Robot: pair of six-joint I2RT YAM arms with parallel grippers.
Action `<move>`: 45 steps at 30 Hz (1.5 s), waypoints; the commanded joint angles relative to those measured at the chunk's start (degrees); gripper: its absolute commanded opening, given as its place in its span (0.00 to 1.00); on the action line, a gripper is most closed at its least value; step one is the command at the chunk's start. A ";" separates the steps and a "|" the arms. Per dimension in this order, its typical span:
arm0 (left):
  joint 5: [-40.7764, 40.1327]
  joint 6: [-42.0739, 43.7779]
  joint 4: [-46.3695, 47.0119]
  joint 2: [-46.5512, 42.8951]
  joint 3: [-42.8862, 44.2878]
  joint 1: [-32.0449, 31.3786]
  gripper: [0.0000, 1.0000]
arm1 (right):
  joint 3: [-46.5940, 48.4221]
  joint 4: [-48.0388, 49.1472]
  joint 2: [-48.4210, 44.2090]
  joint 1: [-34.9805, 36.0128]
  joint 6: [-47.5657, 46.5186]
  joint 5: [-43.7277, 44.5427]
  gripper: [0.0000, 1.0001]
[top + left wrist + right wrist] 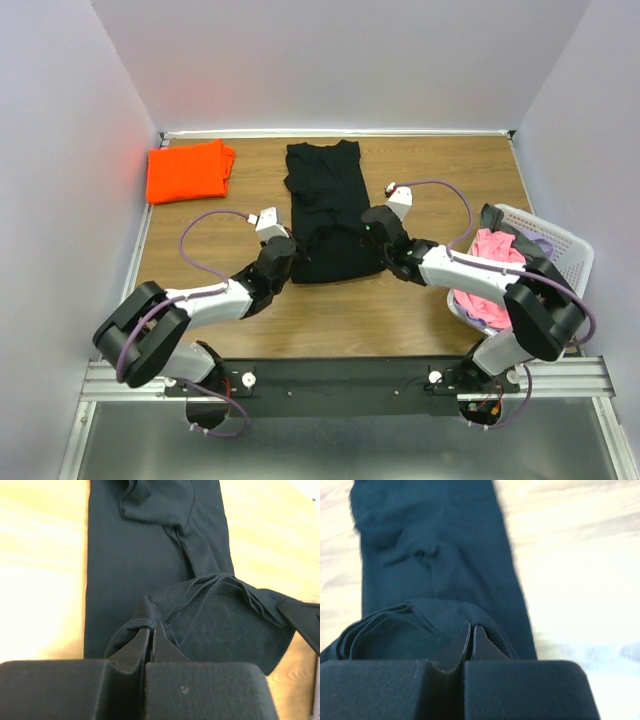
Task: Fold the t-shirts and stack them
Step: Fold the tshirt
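Observation:
Both hem corners are up in line with the black t-shirt's long edges (pixel 364 187), so my right gripper should go on toward its middle (pixel 330 200) and release the hem there.
A black t-shirt (pixel 325 200) lies lengthwise on the wooden table, sides folded in to a narrow strip. My left gripper (pixel 283 247) is shut on its near left hem corner (pixel 145 612) and lifts the cloth. My right gripper (pixel 375 228) is shut on the near right hem corner (pixel 470 617), also raised. The hem edge bunches in folds between them (pixel 235 587). A folded orange t-shirt (pixel 188 170) lies at the far left corner.
A white laundry basket (pixel 560 240) at the right edge holds pink (pixel 495 250) and grey garments. Grey walls close in the table on three sides. Purple cables loop from both wrists.

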 commanded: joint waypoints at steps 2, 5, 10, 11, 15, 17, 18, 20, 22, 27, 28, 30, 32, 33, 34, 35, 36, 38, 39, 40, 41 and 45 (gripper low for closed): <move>5.98 5.18 8.43 5.41 3.88 4.24 0.00 | 4.91 4.26 4.95 -3.76 -2.88 0.64 0.02; 7.65 5.98 9.31 8.76 6.17 5.65 0.00 | 7.03 4.44 7.42 -4.74 -4.11 -0.42 0.02; 10.81 7.12 10.81 14.20 9.42 8.46 0.00 | 11.16 4.62 13.13 -6.49 -6.04 -1.65 0.02; 11.25 7.30 10.90 15.09 9.95 8.81 0.00 | 11.69 4.70 13.75 -6.67 -6.14 -1.83 0.02; 11.87 7.12 10.90 17.99 11.53 10.13 0.00 | 13.97 4.88 16.92 -7.64 -6.93 -3.32 0.02; 11.61 6.95 11.16 18.69 11.80 10.57 0.00 | 15.55 4.79 18.85 -7.99 -7.45 -3.42 0.02; 11.61 7.12 11.16 18.96 12.06 10.83 0.00 | 15.91 4.88 19.38 -8.17 -7.63 -3.41 0.02; 11.78 7.73 11.25 20.10 13.02 11.53 0.00 | 16.61 4.79 20.35 -8.43 -7.89 -3.33 0.02; 12.91 8.26 11.34 21.07 13.73 12.24 0.00 | 17.84 4.88 21.67 -8.78 -8.33 -3.33 0.01; 15.21 10.45 11.51 22.83 16.28 14.44 0.56 | 21.36 4.79 24.65 -10.01 -10.26 -6.48 0.29; 15.21 10.90 11.34 22.57 16.54 14.44 0.67 | 22.41 4.79 24.75 -10.10 -10.70 -8.23 0.41; 13.81 12.04 9.50 20.55 17.16 14.53 0.87 | 23.20 4.79 24.48 -10.10 -12.72 -9.74 0.58; 12.40 12.66 7.75 17.32 16.99 14.53 0.91 | 23.30 4.71 22.30 -10.10 -14.30 -12.28 0.64; 11.96 13.18 7.21 16.16 16.72 14.53 0.92 | 22.95 4.70 21.24 -10.10 -14.66 -13.16 0.69; 11.70 13.88 6.86 14.93 16.37 14.53 0.92 | 22.68 4.70 20.19 -10.10 -15.01 -14.21 0.72; 11.35 14.24 6.59 12.74 15.24 14.44 0.92 | 21.38 4.62 19.04 -10.10 -15.54 -14.57 0.75; 11.43 14.42 6.16 11.68 14.53 14.44 0.92 | 20.58 4.62 16.60 -10.10 -15.80 -14.84 0.79; 11.87 14.77 5.72 9.05 12.08 14.44 0.92 | 17.34 4.62 12.82 -10.10 -15.37 -14.93 0.90; 11.78 14.86 5.63 8.33 11.19 14.44 0.92 | 15.84 4.36 11.58 -10.10 -15.10 -15.02 0.93; 12.22 14.77 5.54 7.63 10.23 14.44 0.92 | 14.61 4.18 10.08 -10.10 -14.32 -15.19 0.95; 12.31 14.77 5.54 6.58 9.26 14.44 0.92 | 13.29 4.18 8.94 -10.10 -13.79 -15.37 0.96; 13.19 13.45 5.19 3.50 3.72 13.48 0.92 | 3.90 3.21 2.17 -10.10 -9.84 -15.01 0.96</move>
